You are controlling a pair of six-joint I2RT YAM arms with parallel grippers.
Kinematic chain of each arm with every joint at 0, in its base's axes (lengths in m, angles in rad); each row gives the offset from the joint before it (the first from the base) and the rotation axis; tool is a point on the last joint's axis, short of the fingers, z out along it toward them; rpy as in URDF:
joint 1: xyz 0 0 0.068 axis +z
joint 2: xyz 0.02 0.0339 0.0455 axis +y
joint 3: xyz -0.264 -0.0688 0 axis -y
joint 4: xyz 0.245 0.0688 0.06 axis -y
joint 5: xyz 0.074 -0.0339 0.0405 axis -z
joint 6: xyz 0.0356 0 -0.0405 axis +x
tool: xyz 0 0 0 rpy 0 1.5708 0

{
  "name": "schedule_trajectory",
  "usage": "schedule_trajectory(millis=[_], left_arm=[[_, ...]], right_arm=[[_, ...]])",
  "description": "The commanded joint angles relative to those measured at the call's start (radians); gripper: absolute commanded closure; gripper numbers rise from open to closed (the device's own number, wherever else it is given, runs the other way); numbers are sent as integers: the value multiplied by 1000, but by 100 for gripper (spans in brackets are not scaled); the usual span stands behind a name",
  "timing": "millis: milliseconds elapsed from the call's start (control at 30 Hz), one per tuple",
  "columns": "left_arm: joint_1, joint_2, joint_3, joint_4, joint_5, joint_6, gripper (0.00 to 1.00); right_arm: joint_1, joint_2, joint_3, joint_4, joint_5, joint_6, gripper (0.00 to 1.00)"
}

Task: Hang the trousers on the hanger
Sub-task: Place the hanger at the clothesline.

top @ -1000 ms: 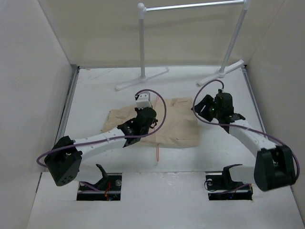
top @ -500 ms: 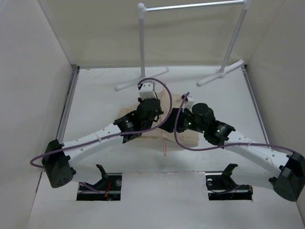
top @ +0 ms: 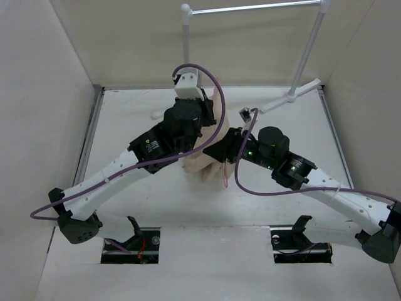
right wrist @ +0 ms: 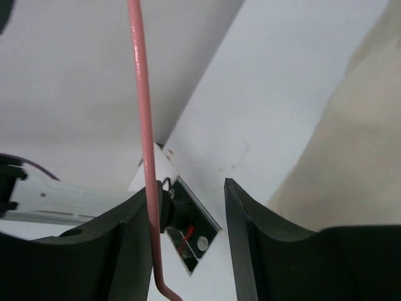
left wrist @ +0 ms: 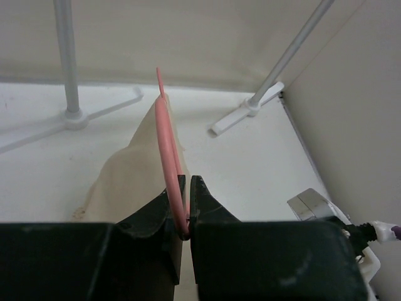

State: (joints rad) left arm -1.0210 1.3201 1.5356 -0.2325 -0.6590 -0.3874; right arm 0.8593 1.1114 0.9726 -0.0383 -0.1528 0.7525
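The pink hanger [left wrist: 166, 141] is pinched by my left gripper only, so next my right gripper closes on the wire [right wrist: 150, 182] next to the left gripper's finger before my left gripper opens and moves away.
My left gripper [top: 210, 119] is raised above the table and shut on the thin pink hanger [left wrist: 164, 135]; the wire sits pinched between its fingertips [left wrist: 187, 180]. The beige trousers [top: 202, 162] hang bunched from the hanger, draped on its left side in the left wrist view [left wrist: 125, 182]. A pink end of the hanger [top: 224, 177] pokes out below the cloth. My right gripper [top: 225, 150] is open right beside the hanging cloth. In the right wrist view the pink wire [right wrist: 145, 144] runs along the left finger of the gripper [right wrist: 191, 188], not clamped. The trousers [right wrist: 357, 144] hang at the right of that view.
The white garment rack stands at the back, with its left post [top: 186, 53], right post [top: 308, 53] and silver bar [top: 250, 7]. Its feet [left wrist: 75, 119] rest on the white table. Side walls close in left and right. Purple cables loop over both arms.
My left arm has lifted the hanger with the trousers off the table. My right gripper has moved left, up against the hanging cloth and wire.
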Motion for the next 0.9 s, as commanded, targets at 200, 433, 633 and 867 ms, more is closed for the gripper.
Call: schedule_trajectory(millis=[200, 433, 633, 867], left_arm=[[-18, 33, 175, -27, 27, 45, 100], [-9, 50, 175, -27, 73, 42, 100], [-6, 54, 184, -22, 76, 36, 100], [9, 45, 193, 10, 114, 16, 67]], right_arm=[[-1, -68, 135, 55, -22, 50, 62], [2, -27, 164, -35, -13, 65, 84], [10, -1, 202, -101, 51, 73, 93], [-39, -21, 207, 110, -53, 122, 96]])
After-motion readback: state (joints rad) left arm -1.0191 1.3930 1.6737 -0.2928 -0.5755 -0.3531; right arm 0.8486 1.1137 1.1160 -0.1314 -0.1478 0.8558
